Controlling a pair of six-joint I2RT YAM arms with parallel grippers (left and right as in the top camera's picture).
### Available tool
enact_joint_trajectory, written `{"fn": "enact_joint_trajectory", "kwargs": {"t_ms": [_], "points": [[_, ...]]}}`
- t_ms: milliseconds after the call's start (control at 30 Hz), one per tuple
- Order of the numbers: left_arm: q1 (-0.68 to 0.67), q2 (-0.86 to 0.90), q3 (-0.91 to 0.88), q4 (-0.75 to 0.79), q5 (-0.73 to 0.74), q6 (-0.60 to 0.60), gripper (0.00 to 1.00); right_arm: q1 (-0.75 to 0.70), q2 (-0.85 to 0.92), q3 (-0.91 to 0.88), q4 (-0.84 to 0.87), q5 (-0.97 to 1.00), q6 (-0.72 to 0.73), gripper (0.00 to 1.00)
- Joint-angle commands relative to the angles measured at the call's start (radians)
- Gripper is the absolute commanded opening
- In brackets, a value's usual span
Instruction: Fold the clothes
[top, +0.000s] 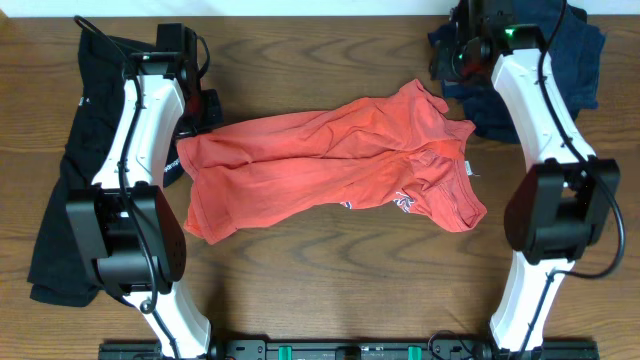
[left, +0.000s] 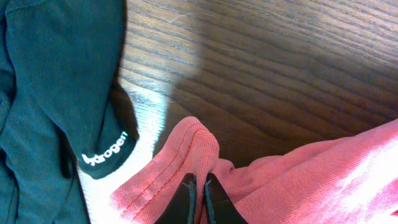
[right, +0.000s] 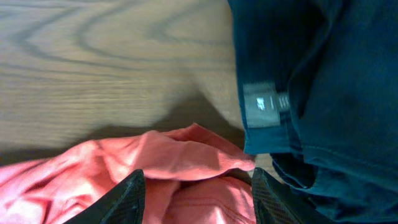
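Note:
My right gripper should go down next until it closes on the T-shirt's far corner (top: 418, 93). Its open fingers are still above the T-shirt's raised fold (right: 193, 154) and clear of the dark blue garment.
An orange-red T-shirt (top: 340, 165) lies crumpled across the middle of the wooden table. My left gripper (left: 199, 186) is shut on its hem at the shirt's far left corner (top: 200, 130); the fabric (left: 186, 155) is pinched between the fingers. My right gripper (right: 196, 186) is open, its fingers straddling the shirt's far right corner (right: 180, 162) just above it, near the top right of the shirt in the overhead view (top: 450, 85).
A black garment (top: 75, 160) lies along the left edge, its labelled sleeve (left: 93, 124) next to my left gripper. A dark blue garment (top: 540, 70) is heaped at the far right, close beside my right gripper (right: 323, 93).

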Motion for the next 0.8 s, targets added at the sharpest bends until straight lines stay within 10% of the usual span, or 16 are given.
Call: {"fn": "enact_joint_trajectory", "kwargs": {"t_ms": [0,500,767], "points": [[0.004,0.000,-0.008,-0.004,-0.012,0.005,0.06,-0.007,0.096,0.010,-0.018,-0.044,0.150,0.53],[0.004,0.000,-0.008,-0.003,-0.012,0.014,0.06,-0.014,0.191,0.009,0.038,-0.115,0.393,0.56],[0.004,0.000,-0.008,-0.003,-0.012,0.018,0.06,-0.012,0.198,-0.003,0.120,-0.068,0.314,0.02]]}}
